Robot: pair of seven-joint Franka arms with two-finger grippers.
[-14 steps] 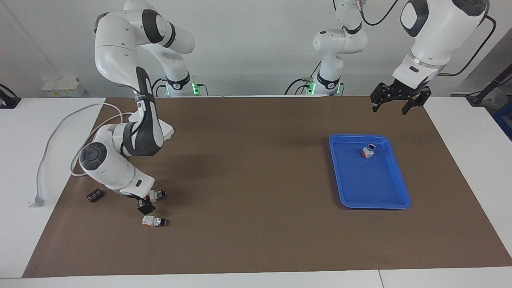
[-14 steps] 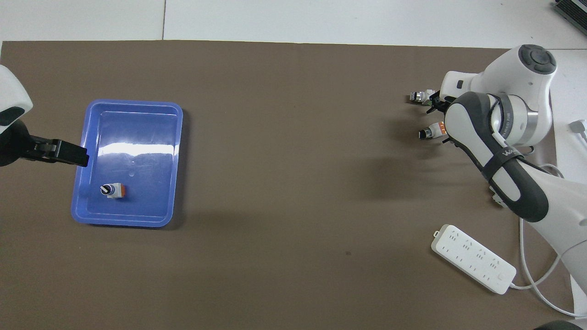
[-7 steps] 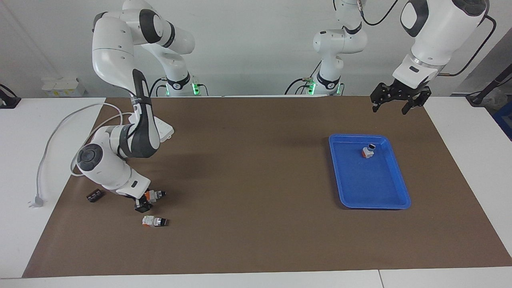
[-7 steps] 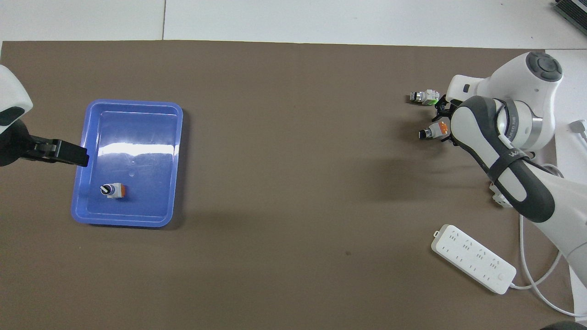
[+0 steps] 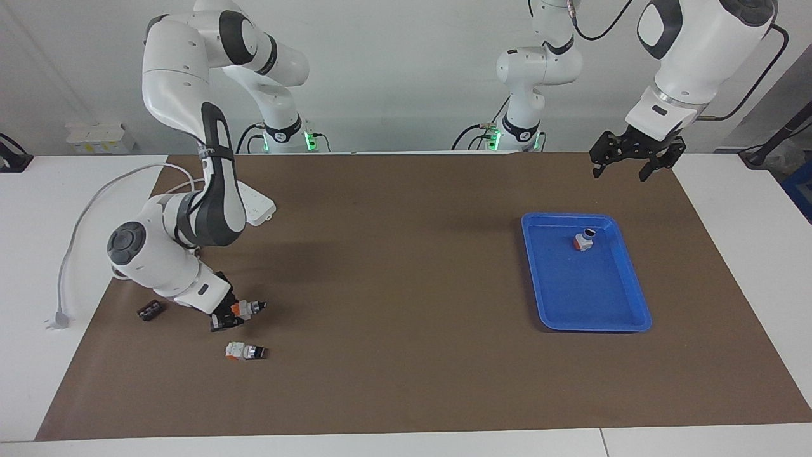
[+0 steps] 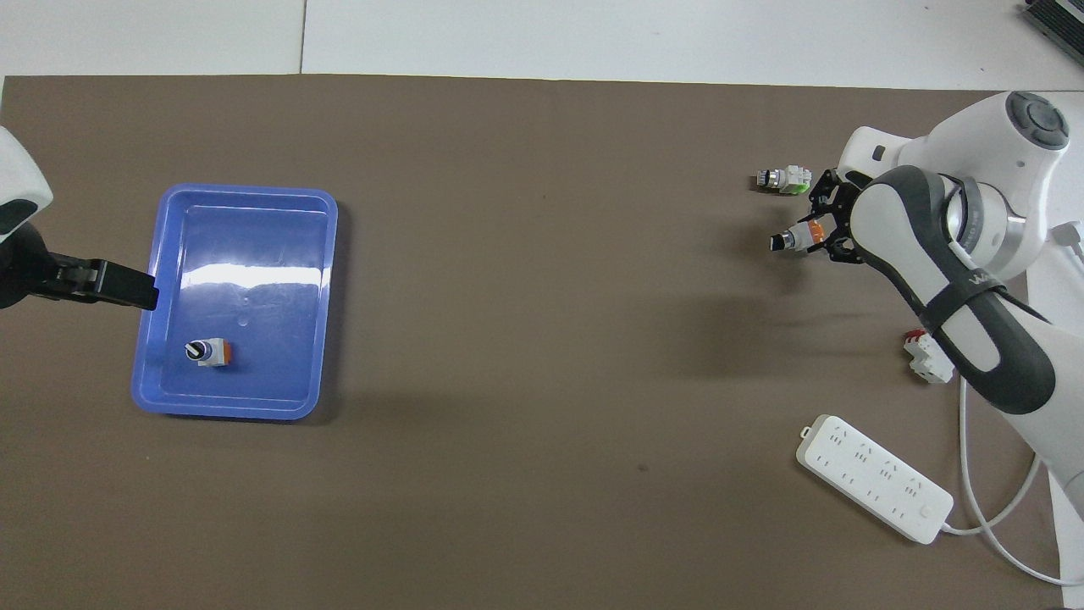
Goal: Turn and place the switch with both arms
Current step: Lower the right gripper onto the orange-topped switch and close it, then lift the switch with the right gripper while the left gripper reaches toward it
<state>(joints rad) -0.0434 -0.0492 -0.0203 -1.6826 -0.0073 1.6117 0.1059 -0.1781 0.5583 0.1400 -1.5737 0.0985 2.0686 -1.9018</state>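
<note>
The knob tip [image 6: 780,242] sticks out past my right gripper. The knob should turn in place when I twist it, while the rear block [image 6: 808,235] stays still.
The switch [image 5: 246,309] [image 6: 796,238], orange-and-white with a black tip, lies sideways low at the mat at the right arm's end of the table. My right gripper [image 5: 229,315] [image 6: 823,235] is shut on its rear block, and the knob tip sticks out toward the table's middle. I cannot tell whether the switch touches the mat. My left gripper [image 5: 620,171] [image 6: 127,289] hangs open and holds nothing, high over the mat beside the blue tray [image 5: 634,298] [image 6: 326,280], where the left arm waits.
A mostly white twin switch [image 5: 244,351] [image 6: 783,179] lies farther from the robots than the held one. Another switch [image 5: 583,240] [image 6: 208,352] stands in the tray. A small black part [image 5: 150,310], a white-and-red part [image 6: 926,357] and a power strip [image 6: 872,490] lie near the right arm.
My right gripper has closed on the switch, and its arm has swung toward the table's end, uncovering the white-and-red part. The left arm has barely moved.
</note>
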